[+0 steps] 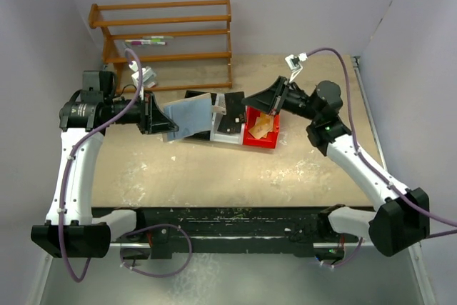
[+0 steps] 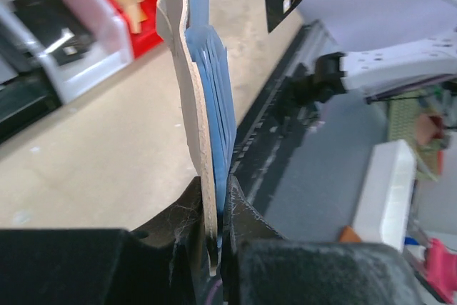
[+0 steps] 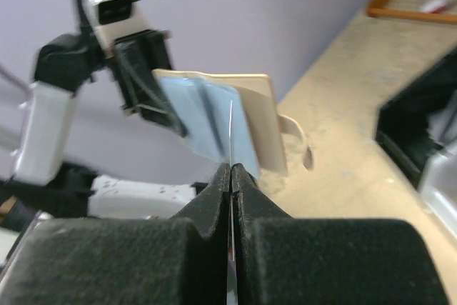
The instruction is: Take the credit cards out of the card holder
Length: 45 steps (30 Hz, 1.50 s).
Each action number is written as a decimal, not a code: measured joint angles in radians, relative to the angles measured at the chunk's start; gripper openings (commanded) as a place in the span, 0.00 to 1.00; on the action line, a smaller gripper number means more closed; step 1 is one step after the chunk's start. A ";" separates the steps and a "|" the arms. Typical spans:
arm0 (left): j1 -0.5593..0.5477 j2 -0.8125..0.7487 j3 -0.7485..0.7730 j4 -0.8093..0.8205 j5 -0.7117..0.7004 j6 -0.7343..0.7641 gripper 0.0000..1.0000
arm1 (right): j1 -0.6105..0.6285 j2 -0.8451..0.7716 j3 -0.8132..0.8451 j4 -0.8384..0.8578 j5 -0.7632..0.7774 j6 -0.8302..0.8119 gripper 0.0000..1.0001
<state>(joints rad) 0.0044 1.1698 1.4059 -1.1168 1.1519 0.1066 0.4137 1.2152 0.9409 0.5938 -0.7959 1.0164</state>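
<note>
I should keep moving my right gripper to the white bin with black items and let go of the credit card there, because the card hangs free of the card holder.
My left gripper is shut on the near edge of the card holder and holds it open above the table. The holder's tan cover and bluish sleeves stand edge-on between the left jaws. My right gripper is shut on a thin credit card, seen edge-on just in front of the holder's sleeves and tan cover. In the top view a black card shows between the right fingertips and the holder. Whether it is clear of the sleeve I cannot tell.
A white bin with black items and a red bin with tan pieces sit under the right gripper. A wooden rack stands at the back left. A black open bin stands behind the holder.
</note>
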 measured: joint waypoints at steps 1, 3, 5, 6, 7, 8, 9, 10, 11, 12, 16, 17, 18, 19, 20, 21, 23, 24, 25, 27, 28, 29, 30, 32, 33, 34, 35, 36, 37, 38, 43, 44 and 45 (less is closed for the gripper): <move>0.000 0.000 0.002 0.002 -0.039 0.005 0.00 | -0.016 -0.006 0.000 -0.052 0.024 -0.029 0.00; 0.000 0.000 0.004 0.003 -0.110 0.013 0.00 | -0.028 -0.006 0.000 -0.143 0.072 -0.089 0.00; 0.000 0.000 0.004 0.003 -0.171 0.019 0.00 | -0.028 0.015 0.000 -0.224 0.129 -0.143 0.00; 0.000 0.000 0.004 0.003 -0.195 0.021 0.00 | -0.027 0.033 0.001 -0.255 0.157 -0.165 0.00; 0.000 0.000 0.004 0.003 -0.208 0.024 0.01 | -0.026 0.053 0.002 -0.275 0.185 -0.182 0.00; 0.000 0.000 0.004 0.002 -0.216 0.027 0.01 | -0.024 0.084 0.005 -0.294 0.222 -0.198 0.00; 0.000 0.000 0.004 0.002 -0.220 0.029 0.01 | -0.023 0.122 0.010 -0.308 0.257 -0.209 0.00; 0.000 0.000 0.004 0.002 -0.220 0.031 0.01 | -0.021 0.154 0.016 -0.318 0.285 -0.216 0.00; 0.000 0.000 0.004 0.002 -0.219 0.034 0.01 | -0.020 0.192 0.025 -0.329 0.313 -0.218 0.00; 0.000 -0.001 0.004 0.002 -0.217 0.035 0.01 | -0.016 0.229 0.036 -0.335 0.342 -0.220 0.00; 0.000 -0.006 0.010 -0.002 -0.193 0.036 0.01 | 0.011 0.349 0.079 -0.352 0.459 -0.223 0.00; 0.000 -0.007 0.013 -0.002 -0.185 0.037 0.01 | 0.025 0.374 0.094 -0.356 0.487 -0.223 0.00; 0.000 -0.008 0.016 -0.005 -0.175 0.036 0.01 | 0.042 0.403 0.114 -0.358 0.520 -0.223 0.00; 0.000 -0.008 0.019 -0.007 -0.166 0.037 0.00 | 0.056 0.426 0.132 -0.358 0.542 -0.223 0.00; 0.000 -0.008 0.023 -0.010 -0.158 0.037 0.00 | 0.068 0.446 0.148 -0.358 0.563 -0.223 0.00; 0.000 -0.008 0.027 -0.016 -0.143 0.040 0.00 | 0.081 0.470 0.164 -0.357 0.586 -0.222 0.00; 0.000 -0.008 0.029 -0.020 -0.137 0.041 0.00 | 0.102 0.509 0.188 -0.357 0.630 -0.222 0.00; 0.000 -0.008 0.029 -0.024 -0.129 0.043 0.00 | 0.112 0.527 0.195 -0.356 0.652 -0.220 0.00; 0.000 -0.008 0.029 -0.029 -0.124 0.043 0.00 | 0.119 0.545 0.201 -0.357 0.674 -0.220 0.00; 0.000 -0.008 0.030 -0.034 -0.112 0.044 0.00 | 0.132 0.579 0.211 -0.358 0.718 -0.221 0.00; 0.000 -0.008 0.031 -0.037 -0.108 0.043 0.00 | 0.137 0.591 0.213 -0.358 0.732 -0.222 0.00; 0.000 -0.008 0.034 -0.042 -0.104 0.044 0.00 | 0.140 0.606 0.217 -0.361 0.749 -0.224 0.00; 0.000 -0.008 0.040 -0.051 -0.099 0.045 0.00 | 0.144 0.626 0.225 -0.365 0.764 -0.224 0.00; 0.000 -0.009 0.050 -0.060 -0.089 0.045 0.00 | 0.150 0.658 0.241 -0.370 0.785 -0.229 0.00; 0.000 -0.009 0.055 -0.063 -0.084 0.047 0.00 | 0.153 0.672 0.249 -0.372 0.792 -0.232 0.00; 0.000 -0.010 0.060 -0.066 -0.079 0.048 0.00 | 0.155 0.680 0.253 -0.372 0.801 -0.235 0.00; 0.000 -0.011 0.063 -0.069 -0.075 0.048 0.00 | 0.157 0.689 0.256 -0.372 0.808 -0.240 0.00; 0.000 -0.013 0.064 -0.072 -0.070 0.050 0.00 | 0.158 0.694 0.257 -0.372 0.812 -0.243 0.00; 0.000 -0.014 0.066 -0.077 -0.063 0.052 0.00 | 0.159 0.697 0.257 -0.372 0.816 -0.248 0.00; 0.000 -0.014 0.066 -0.079 -0.056 0.053 0.00 | 0.161 0.697 0.257 -0.374 0.824 -0.252 0.00; 0.000 -0.014 0.072 -0.085 -0.026 0.055 0.00 | 0.166 0.689 0.263 -0.387 0.865 -0.275 0.17; 0.000 -0.014 0.076 -0.086 -0.023 0.055 0.01 | 0.169 0.682 0.263 -0.404 0.885 -0.284 0.25; 0.000 -0.014 0.082 -0.086 -0.018 0.055 0.01 | 0.169 0.672 0.263 -0.405 0.886 -0.284 0.30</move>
<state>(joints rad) 0.0044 1.1557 1.4879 -1.2030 1.1336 0.1612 0.5827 1.8870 1.2037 0.1886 0.0898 0.7322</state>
